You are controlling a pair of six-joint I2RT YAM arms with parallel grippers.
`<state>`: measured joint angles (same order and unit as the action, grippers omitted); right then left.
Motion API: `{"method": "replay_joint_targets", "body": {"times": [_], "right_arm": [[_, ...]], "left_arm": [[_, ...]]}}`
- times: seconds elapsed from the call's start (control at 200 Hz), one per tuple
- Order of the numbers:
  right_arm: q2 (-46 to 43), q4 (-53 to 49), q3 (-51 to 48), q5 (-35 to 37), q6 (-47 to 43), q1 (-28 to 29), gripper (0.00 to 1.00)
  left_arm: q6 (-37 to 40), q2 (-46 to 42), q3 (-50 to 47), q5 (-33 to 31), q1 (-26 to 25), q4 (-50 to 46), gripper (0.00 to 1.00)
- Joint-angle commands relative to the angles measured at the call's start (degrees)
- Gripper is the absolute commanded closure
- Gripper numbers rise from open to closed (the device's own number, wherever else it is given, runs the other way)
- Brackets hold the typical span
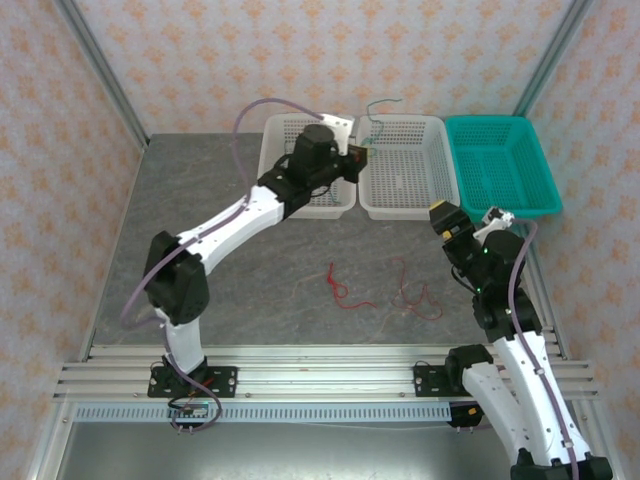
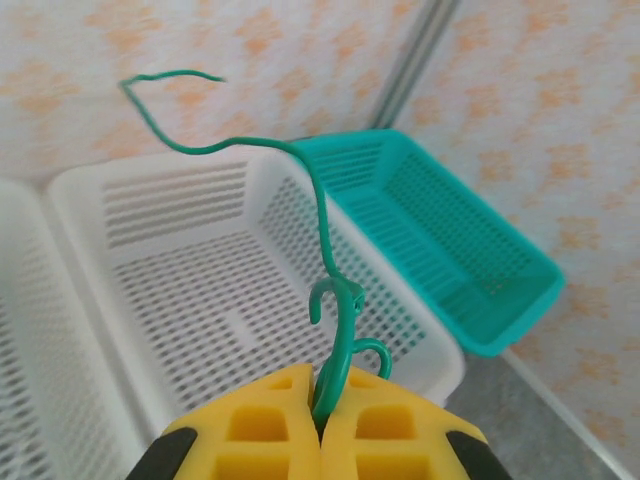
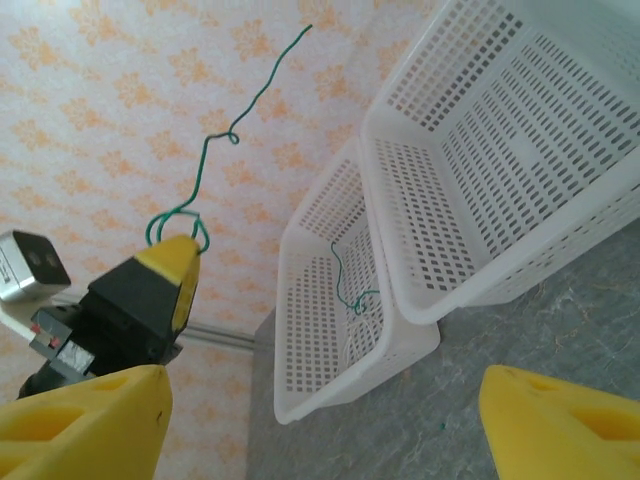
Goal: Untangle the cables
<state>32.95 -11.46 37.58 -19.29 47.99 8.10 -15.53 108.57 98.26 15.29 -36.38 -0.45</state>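
I should first use my right gripper to move a green cable (image 3: 357,303) to the middle white basket (image 1: 410,172), because that cable lies in the white basket with the pale wires.
My left gripper (image 2: 322,388) is shut on a teal-green cable (image 2: 328,240) that curls upward from its yellow pads. From above, this gripper (image 1: 358,155) hovers between the two white baskets, and the cable (image 1: 378,108) rises toward the back wall. The right wrist view has the same gripper (image 3: 178,262) and cable (image 3: 205,165) at left. Another green cable (image 3: 352,297) lies with pale wires in the left white basket (image 3: 300,390). Two red cables (image 1: 338,285) (image 1: 412,297) lie loose on the table. My right gripper (image 1: 443,212) (image 3: 325,425) is open and holds nothing.
Along the back stand three baskets in a row: the left white basket (image 1: 275,135), the middle white basket (image 1: 425,195) (image 2: 110,190) and a teal basket (image 1: 500,165) (image 2: 450,240). Grey tabletop (image 1: 250,290) runs in front of them, with papered walls around.
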Motion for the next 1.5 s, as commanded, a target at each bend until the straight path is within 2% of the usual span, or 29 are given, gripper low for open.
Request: {"method": "replay_joint_targets", "body": {"times": [0.0,0.185,0.22,0.27,0.365,0.41,0.48,0.565,0.666,0.811,0.971,1.176,1.301,1.396,1.496], "right_arm": [[-2.0,-0.6,-0.1,3.4,0.7,0.1,0.19],[-3.9,-3.3,0.1,4.2,0.4,0.1,0.19],[-4.0,-4.3,0.4,4.2,-0.1,0.1,0.19],[-3.9,-5.8,0.9,4.3,-1.1,0.1,0.19],[-3.3,-8.1,1.7,4.6,-3.0,0.0,0.19],[-2.4,-8.8,2.3,4.5,-4.1,0.1,0.19],[0.7,-9.2,3.9,3.1,-6.9,0.1,0.19],[9.2,-11.3,9.1,-0.5,-12.6,0.2,0.23],[23.7,-17.8,21.5,-3.4,-20.7,2.9,0.34],[44.7,-26.3,42.7,1.5,-35.8,13.8,0.36],[67.5,-33.2,64.1,4.9,-48.2,18.9,0.40],[95.9,-45.3,94.3,7.7,-56.5,21.7,0.39],[109.7,-51.1,110.2,8.6,-59.7,22.9,0.33],[116.6,-50.9,117.2,11.7,-61.3,23.1,0.27],[119.1,-48.4,117.6,12.0,-62.5,23.1,0.27]], "left_arm": [[-0.4,7.5,7.2,0.9,-1.3,1.9,1.00],[-3.3,22.1,22.3,1.6,-2.0,-0.5,1.00],[-3.2,23.6,24.5,1.6,-2.2,-1.4,0.87],[-2.7,24.4,26.3,1.2,-2.5,-2.5,0.63],[-1.1,21.9,26.0,0.3,-3.0,-4.2,0.23],[-0.5,19.0,23.6,-0.1,-2.9,-4.1,0.14],[0.3,11.6,15.7,-0.8,-2.7,-2.1,0.06],[0.1,-0.5,3.5,-1.1,-1.5,0.4,0.04],[1.4,-15.2,-8.0,-4.8,0.3,-4.0,0.02],[6.2,-35.2,-21.2,-11.9,1.2,-15.2,0.01],[8.1,-51.3,-31.3,-17.2,1.6,-28.1,0.01],[6.7,-61.1,-38.3,-20.1,2.0,-36.0,0.01],[6.6,-63.3,-40.8,-19.9,2.3,-36.2,0.01],[6.2,-63.5,-42.5,-18.8,2.4,-34.7,0.01],[5.5,-63.4,-43.7,-18.2,2.4,-33.4,0.01]]}}
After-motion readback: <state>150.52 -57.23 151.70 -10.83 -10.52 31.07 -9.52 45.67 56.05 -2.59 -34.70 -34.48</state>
